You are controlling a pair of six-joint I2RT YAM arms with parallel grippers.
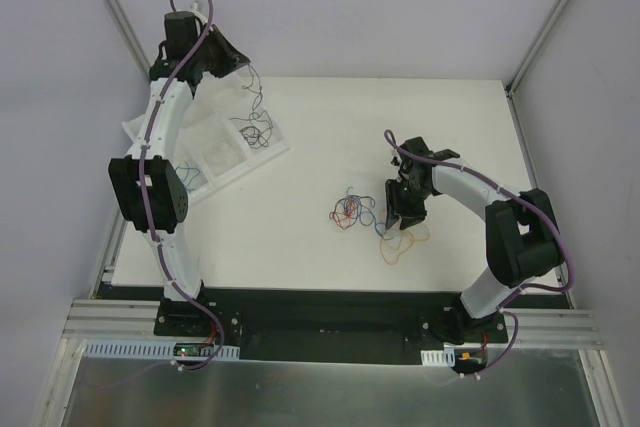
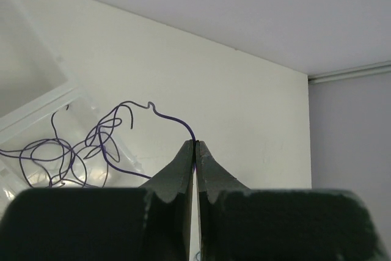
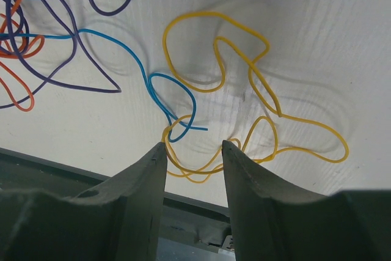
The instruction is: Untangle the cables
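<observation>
My left gripper should keep lowering the held end until it nears the purple cable's lower curls (image 1: 257, 133), which lie inside the tray's end compartment (image 1: 254, 125), and then let go.
My left gripper (image 2: 195, 143) is shut on a thin purple cable (image 2: 98, 139) partway along it. The cable hangs in loose curls down onto the white tray (image 2: 36, 114). In the top view that gripper (image 1: 238, 59) is raised over the tray's far end, with the purple cable (image 1: 255, 122) dangling below it. My right gripper (image 3: 194, 146) is open, low over the table. A loop of the yellow cable (image 3: 244, 53) runs between its fingertips, crossed by the blue cable (image 3: 153, 80). Purple (image 3: 61, 71) and orange (image 3: 18, 47) cables lie to the left. The tangle (image 1: 350, 209) sits left of the right gripper (image 1: 405, 219).
The white compartment tray (image 1: 215, 172) lies tilted at the table's far left, under the left arm. The table's dark front edge (image 3: 73, 172) is just below the right fingers. Grey walls and frame posts close in the sides and back.
</observation>
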